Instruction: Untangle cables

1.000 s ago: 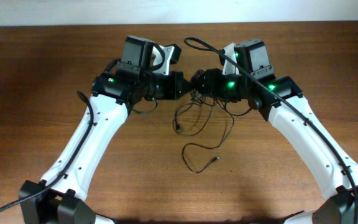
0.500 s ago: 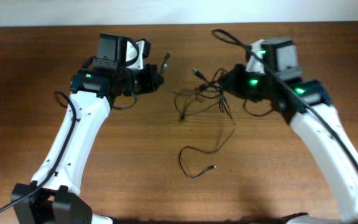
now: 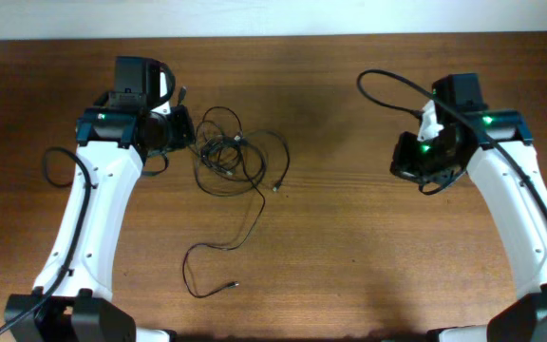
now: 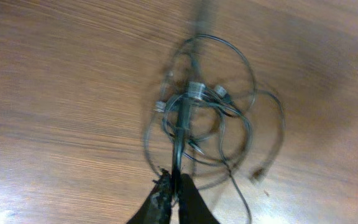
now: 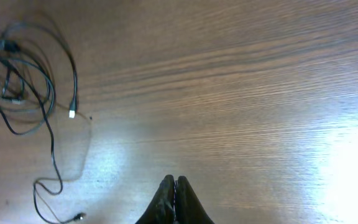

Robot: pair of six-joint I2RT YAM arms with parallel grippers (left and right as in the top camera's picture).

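Note:
I should use my left gripper to let go of its held piece of cable (image 4: 179, 143), then grip the knot afresh, lift it and bring it to my right gripper, because the knot (image 3: 232, 160) is far from my right gripper.
The cables (image 3: 224, 152) are thin black cords in a loose knot on the wooden table, left of centre. One long strand (image 3: 218, 249) trails toward the front and ends in a small plug. My left gripper (image 3: 182, 133) is at the knot's left edge. In the left wrist view it (image 4: 174, 184) is shut on a strand that leads into the knot (image 4: 194, 118). My right gripper (image 3: 397, 167) is far to the right, shut and empty. The right wrist view shows it (image 5: 176, 182) over bare wood, with the cables (image 5: 17, 81) far off at the upper left.
The wooden table (image 3: 330, 237) spreads around both arms. A thick black arm cable (image 3: 387, 81) loops above the right arm. Another arm cable (image 3: 53, 163) hangs beside the left arm. The table's back edge meets a white wall.
Both arms have swung apart. The left gripper has dragged the cable bunch to the left. The right gripper no longer holds any cable and has moved far right.

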